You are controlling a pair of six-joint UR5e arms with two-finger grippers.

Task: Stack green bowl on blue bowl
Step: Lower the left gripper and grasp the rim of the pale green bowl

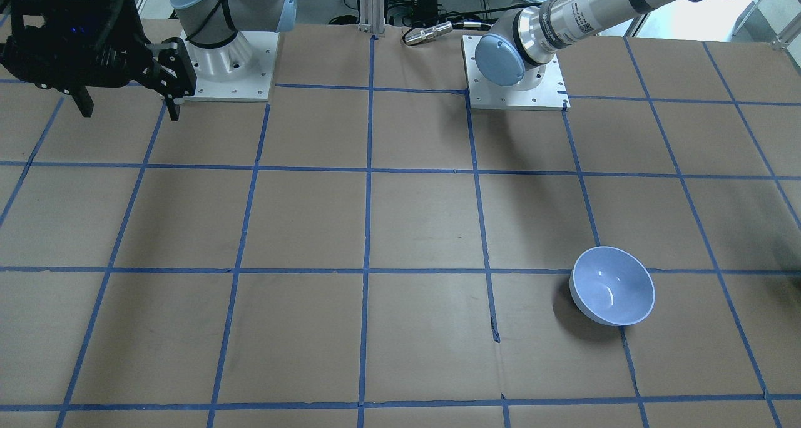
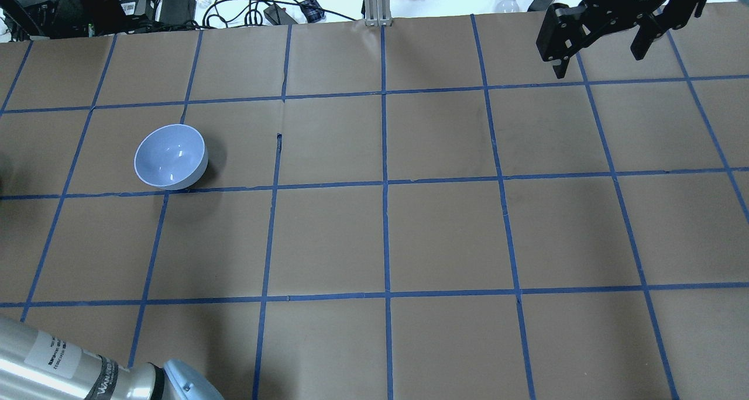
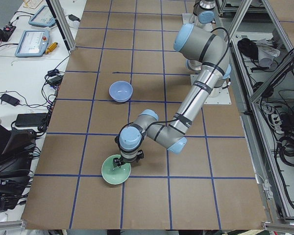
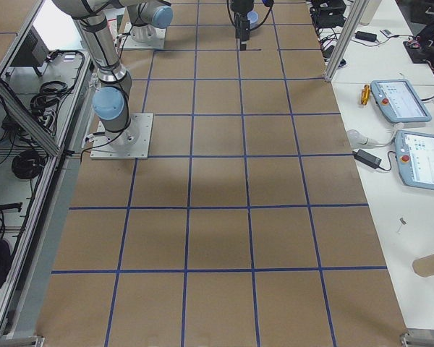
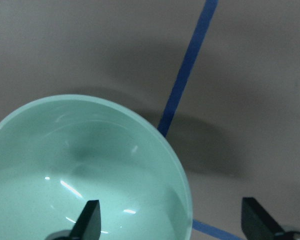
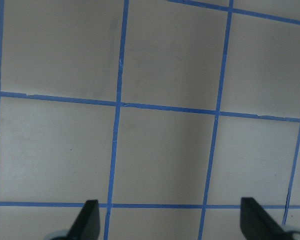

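The green bowl (image 5: 85, 167) will go in nearly up to its own rim when the robot lowers it, because the blue bowl's opening (image 1: 612, 285) is wide and empty.
The green bowl (image 3: 115, 172) (image 5: 80, 170) stands upright on the table near its left end, out of the overhead and front views. My left gripper (image 3: 118, 161) (image 5: 170, 220) is open and low over it, one finger (image 5: 89, 220) inside the bowl and the other (image 5: 257, 222) outside its rim. The blue bowl (image 1: 612, 285) (image 2: 170, 156) (image 3: 120, 91) stands upright and empty, apart from the green bowl. My right gripper (image 1: 128, 112) (image 2: 598, 61) (image 6: 170, 215) is open and empty, held high over the table's right side.
The table (image 2: 386, 236) is brown paper with a grid of blue tape. The arm bases (image 1: 516, 71) stand at the robot's edge. Cables, tablets and power bricks (image 3: 29, 117) lie on a white surface beyond the table's long edge, opposite the arm bases.
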